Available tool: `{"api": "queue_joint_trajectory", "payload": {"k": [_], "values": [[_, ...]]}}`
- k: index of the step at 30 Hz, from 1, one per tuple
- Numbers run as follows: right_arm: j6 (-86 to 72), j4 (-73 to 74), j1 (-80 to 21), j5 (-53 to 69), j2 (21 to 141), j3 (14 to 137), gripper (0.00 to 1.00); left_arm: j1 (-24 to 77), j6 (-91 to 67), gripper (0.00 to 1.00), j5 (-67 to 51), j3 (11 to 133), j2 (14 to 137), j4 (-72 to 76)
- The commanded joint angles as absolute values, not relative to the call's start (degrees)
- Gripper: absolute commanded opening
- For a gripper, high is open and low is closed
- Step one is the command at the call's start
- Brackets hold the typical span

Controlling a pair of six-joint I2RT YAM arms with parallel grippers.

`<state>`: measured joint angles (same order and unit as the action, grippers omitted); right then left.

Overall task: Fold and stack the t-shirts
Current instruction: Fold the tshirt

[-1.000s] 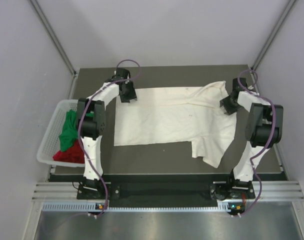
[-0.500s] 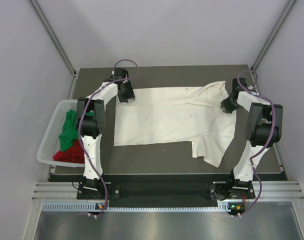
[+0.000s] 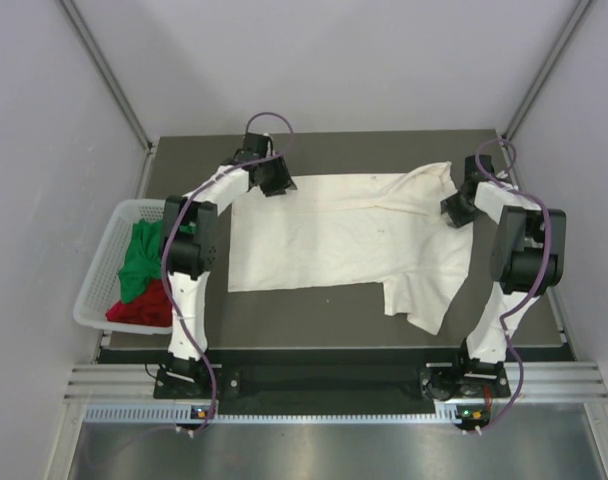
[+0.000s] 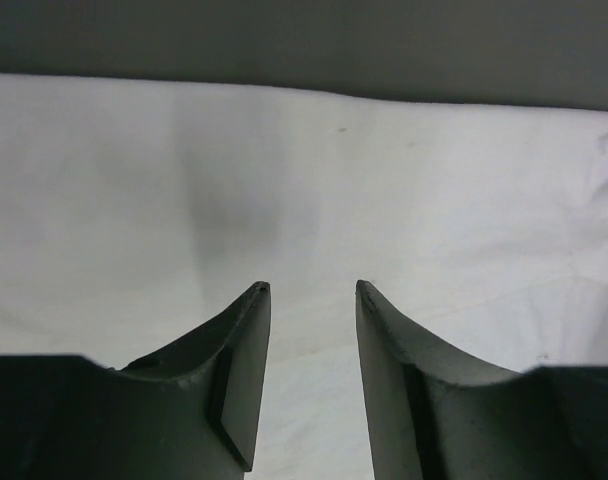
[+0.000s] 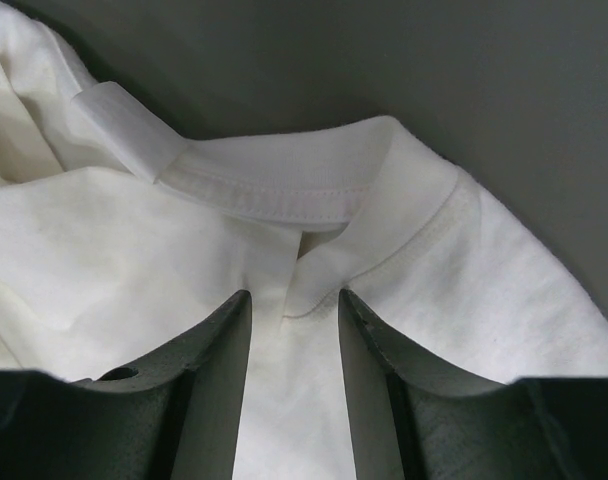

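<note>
The cream-white t-shirt's far sleeve side point(image 3: 414, 192) is doubled over near the t-shirt's collar, so the robot's right gripper should pull the cloth point(image 5: 319, 280) by the collar toward the t-shirt's far side before the folding starts.
The cream-white t-shirt point(image 3: 334, 235) lies spread on the dark table point(image 3: 304, 305), with a sleeve hanging toward the near right. My left gripper point(image 3: 274, 180) hovers over its far left edge. In the left wrist view the jaws point(image 4: 311, 290) stand open above flat white cloth point(image 4: 284, 180). My right gripper point(image 3: 456, 208) is at the shirt's right end, by the collar point(image 5: 274, 185). Its jaws point(image 5: 294, 295) stand apart with a low ridge of cloth lying between them. The green t-shirt point(image 3: 139, 255) and the red t-shirt point(image 3: 144, 305) sit bunched in the basket.
A white mesh basket point(image 3: 94, 290) stands on the table's left edge beside the left arm. Bare table runs along the far side point(image 4: 284, 40) and near the front edge. Grey walls close in behind and on both sides.
My left gripper has slid to the right along the shirt's far edge. The right gripper has stayed at the collar, and the shirt lies as before.
</note>
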<state>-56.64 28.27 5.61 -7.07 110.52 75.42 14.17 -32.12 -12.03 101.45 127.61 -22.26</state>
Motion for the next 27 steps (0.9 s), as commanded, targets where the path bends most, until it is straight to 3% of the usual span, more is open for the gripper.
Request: {"api": "queue_joint_trajectory", "payload": {"k": [1,16,27], "values": [[-56.35,28.21,4.83,-8.26,107.31,76.11,0.41,15.29,-35.24,0.44,-16.96,101.78,125.85,-13.63],[-55.54,27.95,4.92,-8.52,108.37,77.17,0.47,15.29,-35.07,0.45,-14.94,100.72,133.5,-11.77],[-58.27,26.72,6.5,-14.59,101.08,64.43,0.54,15.12,-34.01,0.45,-11.51,100.81,134.82,-14.15]]}}
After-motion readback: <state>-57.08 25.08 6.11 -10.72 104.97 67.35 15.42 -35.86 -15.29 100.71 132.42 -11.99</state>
